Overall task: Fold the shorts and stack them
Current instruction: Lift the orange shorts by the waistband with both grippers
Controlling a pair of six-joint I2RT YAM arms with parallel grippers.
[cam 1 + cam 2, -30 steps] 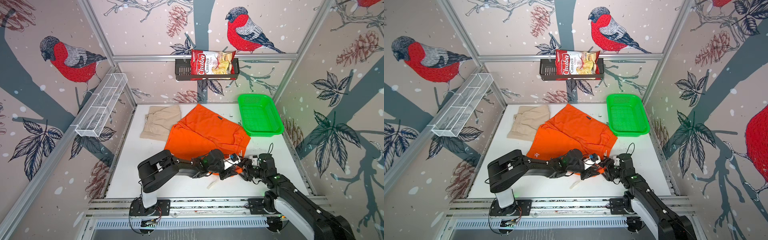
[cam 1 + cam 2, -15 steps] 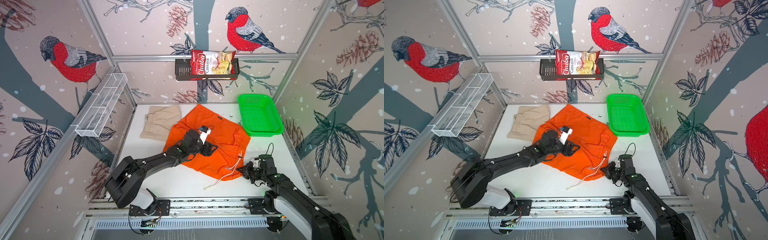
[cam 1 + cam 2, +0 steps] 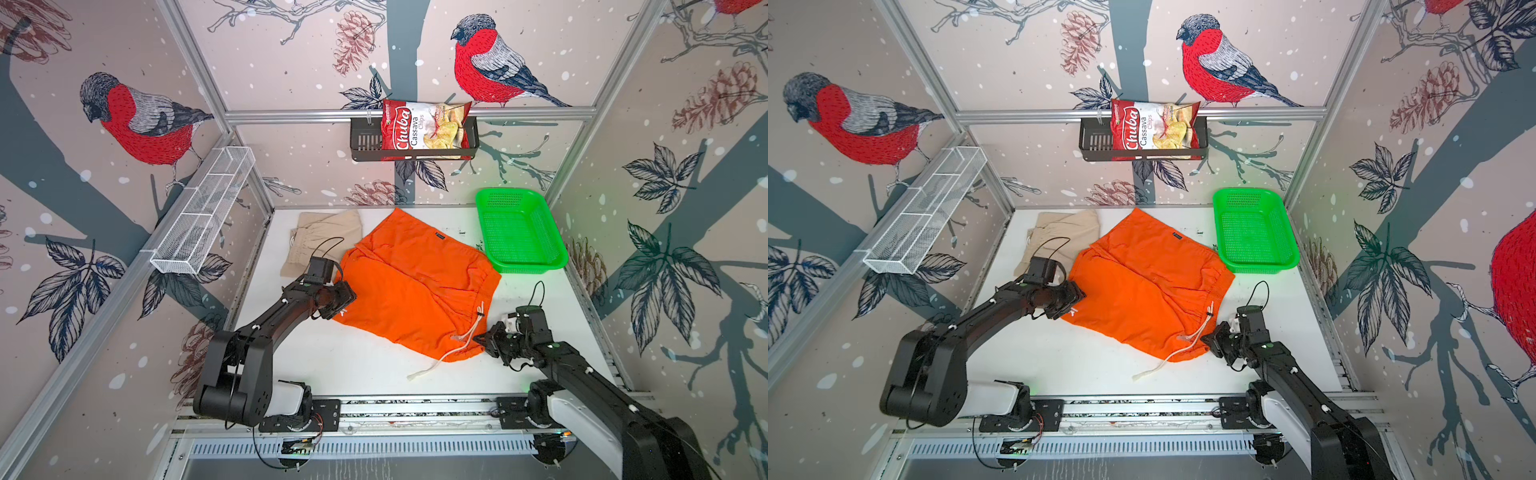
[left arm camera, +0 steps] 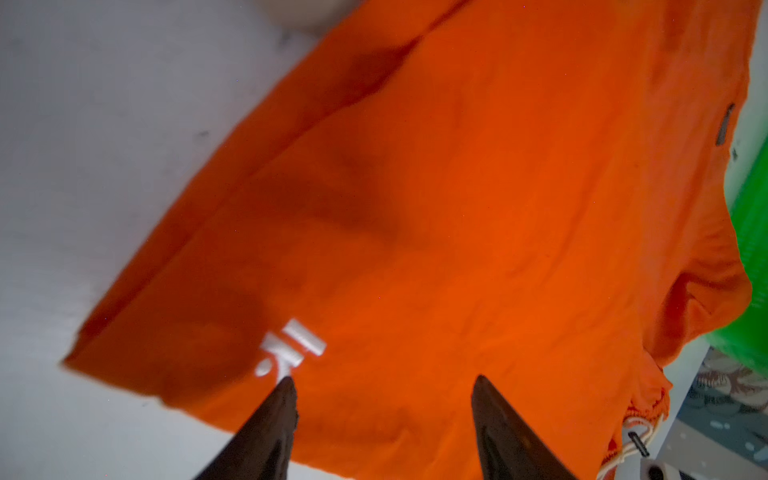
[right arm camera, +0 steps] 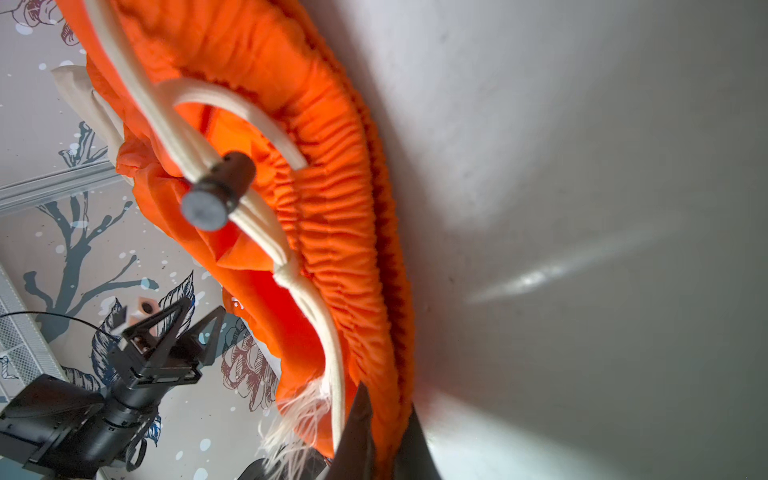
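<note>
The orange shorts are slanting and the right gripper is only at the waistband [image 3: 472, 345], so the robot's left gripper should grab the hem [image 3: 336, 319] next to the white logo before both grippers lift them.
The orange shorts [image 3: 415, 291] [image 3: 1142, 299] lie spread in the middle of the white table, with their cream drawstring [image 3: 440, 357] trailing toward the front. The beige shorts [image 3: 324, 232] [image 3: 1067, 228] lie crumpled at the back left. My left gripper [image 3: 345, 297] [image 4: 382, 380] is open at the orange shorts' left hem, beside the white logo [image 4: 291, 349], and holds nothing. My right gripper [image 3: 484, 338] [image 5: 386, 399] is shut on the gathered orange waistband [image 5: 332, 232] at the front right corner. The dark tag [image 3: 439, 237] faces up near the back.
A green basket [image 3: 519, 232] stands at the back right, close to the orange shorts' edge. A white wire shelf [image 3: 203, 208] hangs on the left wall. On the back wall a black rack [image 3: 365, 145] holds a chips bag [image 3: 424, 129].
My left gripper left the front waistband, crossed the orange cloth and now sits at its left hem, open. My right gripper shut on the waistband corner. The shorts lie much as before.
</note>
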